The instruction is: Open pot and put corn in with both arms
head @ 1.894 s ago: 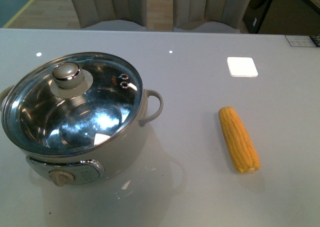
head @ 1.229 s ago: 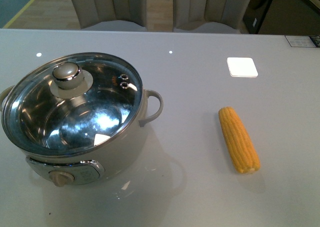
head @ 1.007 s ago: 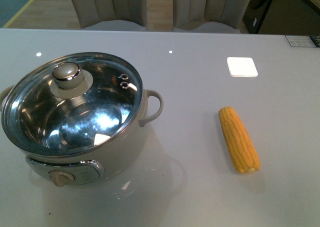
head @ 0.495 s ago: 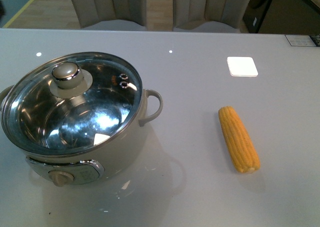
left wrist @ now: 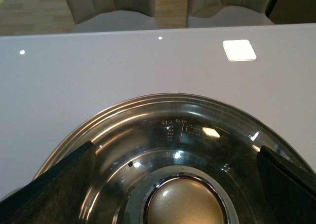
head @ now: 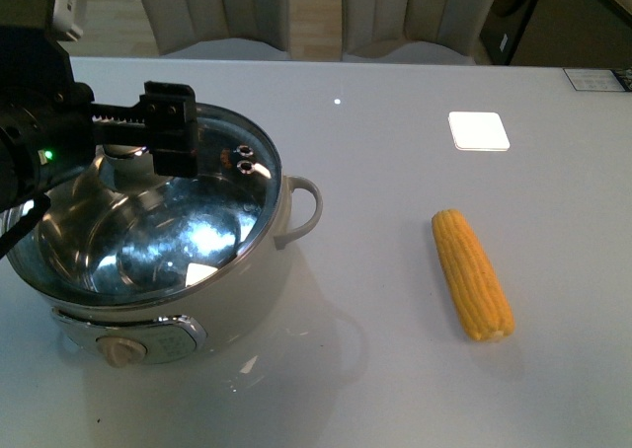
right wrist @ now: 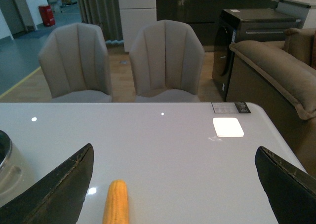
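Observation:
Only shiny metal walls and level marks (left wrist: pixel 176 129) show through the glass lid, so I expect to find an empty pot (head: pixel 247 288) once I raise the lid.
The cream-white pot (head: pixel 227 290) stands at the table's left with its glass lid (head: pixel 197 221) on. My left gripper (head: pixel 114 147) hangs open just above the lid, its fingers (head: pixel 173 132) on either side of the lid knob. In the left wrist view the gripper (left wrist: pixel 175 147) straddles the metal knob (left wrist: pixel 181 204) without touching it. The corn (head: pixel 472 275) lies bare on the table to the right. In the right wrist view the open right gripper (right wrist: pixel 174 149) is above the table, with the corn (right wrist: pixel 115 202) nearer one finger and the pot's side (right wrist: pixel 7 169) at the edge.
A white square reflection of a ceiling light shows on the table behind the corn. Two beige chairs (head: pixel 316 14) stand past the far table edge. A sofa (right wrist: pixel 276 71) and a dark cabinet (right wrist: pixel 247 31) show in the right wrist view.
The left arm has come into the front view from the upper left and now hangs over the lid knob. Pot, lid and corn have not moved.

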`<state>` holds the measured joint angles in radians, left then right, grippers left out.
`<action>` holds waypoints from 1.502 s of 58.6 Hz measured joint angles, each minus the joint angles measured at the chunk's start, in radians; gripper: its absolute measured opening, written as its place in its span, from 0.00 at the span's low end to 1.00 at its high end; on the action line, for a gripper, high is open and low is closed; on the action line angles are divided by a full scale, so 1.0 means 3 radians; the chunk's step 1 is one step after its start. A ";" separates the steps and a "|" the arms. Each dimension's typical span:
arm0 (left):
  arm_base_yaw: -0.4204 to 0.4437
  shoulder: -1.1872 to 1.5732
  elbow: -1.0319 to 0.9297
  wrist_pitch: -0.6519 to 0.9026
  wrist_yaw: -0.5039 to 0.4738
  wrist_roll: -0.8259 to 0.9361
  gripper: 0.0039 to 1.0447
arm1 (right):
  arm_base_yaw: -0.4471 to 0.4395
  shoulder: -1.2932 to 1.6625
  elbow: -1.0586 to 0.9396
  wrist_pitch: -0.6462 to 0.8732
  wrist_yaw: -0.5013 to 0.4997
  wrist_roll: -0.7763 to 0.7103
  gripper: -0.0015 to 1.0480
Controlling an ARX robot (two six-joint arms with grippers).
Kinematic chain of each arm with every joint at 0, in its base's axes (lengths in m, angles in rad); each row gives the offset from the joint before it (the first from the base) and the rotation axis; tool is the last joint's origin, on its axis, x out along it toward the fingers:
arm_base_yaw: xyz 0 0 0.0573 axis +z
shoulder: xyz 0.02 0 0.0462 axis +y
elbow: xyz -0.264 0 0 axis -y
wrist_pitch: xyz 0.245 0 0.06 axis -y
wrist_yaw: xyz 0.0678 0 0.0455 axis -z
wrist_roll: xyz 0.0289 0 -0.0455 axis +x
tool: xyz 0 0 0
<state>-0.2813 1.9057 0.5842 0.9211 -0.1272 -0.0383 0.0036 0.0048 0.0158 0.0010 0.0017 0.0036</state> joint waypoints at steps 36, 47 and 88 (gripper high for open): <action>-0.0018 0.0402 0.0112 0.0048 -0.0027 -0.0161 0.80 | -0.0001 0.0000 0.0000 0.0000 0.0000 0.0000 0.91; -0.0034 0.0402 0.0131 0.0043 -0.0036 -0.0172 0.52 | 0.0000 0.0000 0.0000 0.0000 0.0001 0.0000 0.91; -0.0037 0.0219 0.0173 -0.0224 -0.0103 -0.0121 0.41 | -0.0001 0.0000 0.0000 0.0000 0.0001 0.0000 0.91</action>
<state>-0.2924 1.9713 0.6361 0.8539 -0.1581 -0.0746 0.0032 0.0048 0.0158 0.0010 0.0021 0.0036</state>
